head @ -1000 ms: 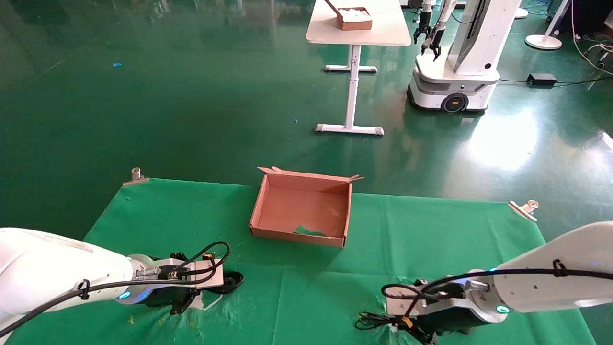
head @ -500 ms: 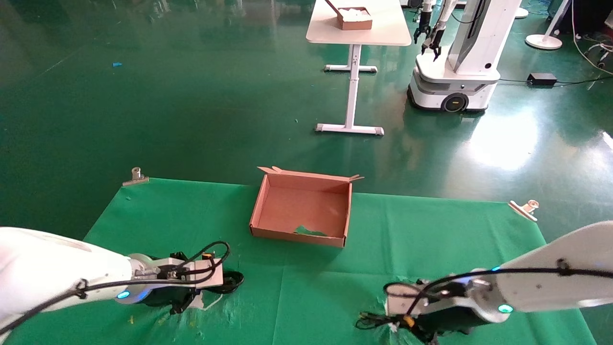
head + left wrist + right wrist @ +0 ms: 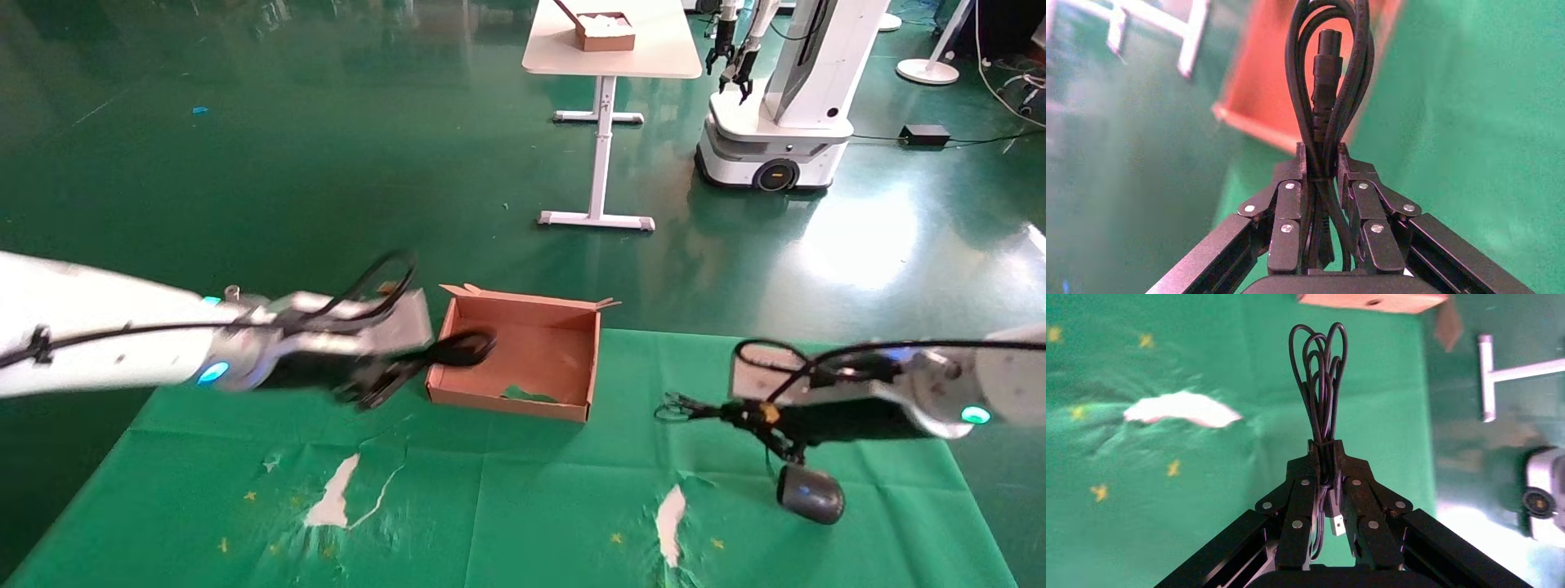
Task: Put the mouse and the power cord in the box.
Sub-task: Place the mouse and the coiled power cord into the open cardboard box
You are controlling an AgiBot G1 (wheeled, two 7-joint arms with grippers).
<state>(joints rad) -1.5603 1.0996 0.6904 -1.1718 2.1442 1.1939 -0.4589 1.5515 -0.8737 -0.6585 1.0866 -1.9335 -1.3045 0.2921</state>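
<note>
My left gripper should keep moving in until the power cord is over the box's bottom (image 3: 537, 371), because the power cord's loops (image 3: 467, 347) reach over the open box's side and the mouse hangs clear.
The brown cardboard box (image 3: 572, 314) sits open at the middle of the green cloth's far edge. My left gripper (image 3: 418, 359) hovers at the box's left wall, shut on the looped thick black power cord (image 3: 466, 347). In the left wrist view the cord's loops (image 3: 1324, 92) and plug stick out past the left gripper (image 3: 1322, 153) over the box (image 3: 1260, 92). To the right of the box my right gripper (image 3: 726, 411) is shut on the thin bundled mouse cable (image 3: 678, 406). The dark grey mouse (image 3: 809, 493) dangles below it by the cable. The right wrist view shows the right gripper (image 3: 1326, 447), cable loops (image 3: 1319, 386) and USB plug (image 3: 1338, 523).
The cloth has white tears at the near left (image 3: 331, 502) and near middle (image 3: 670, 514). Metal clips (image 3: 895, 357) hold its far corners. Beyond, on the floor, stand a white table (image 3: 609, 57) with a smaller brown box (image 3: 605, 33) and another robot (image 3: 776, 106).
Both arms rose from the cloth's near edge. The left carried the power cord forward to the box's left wall. The right lifted the cable bundle, and the mouse now hangs in view.
</note>
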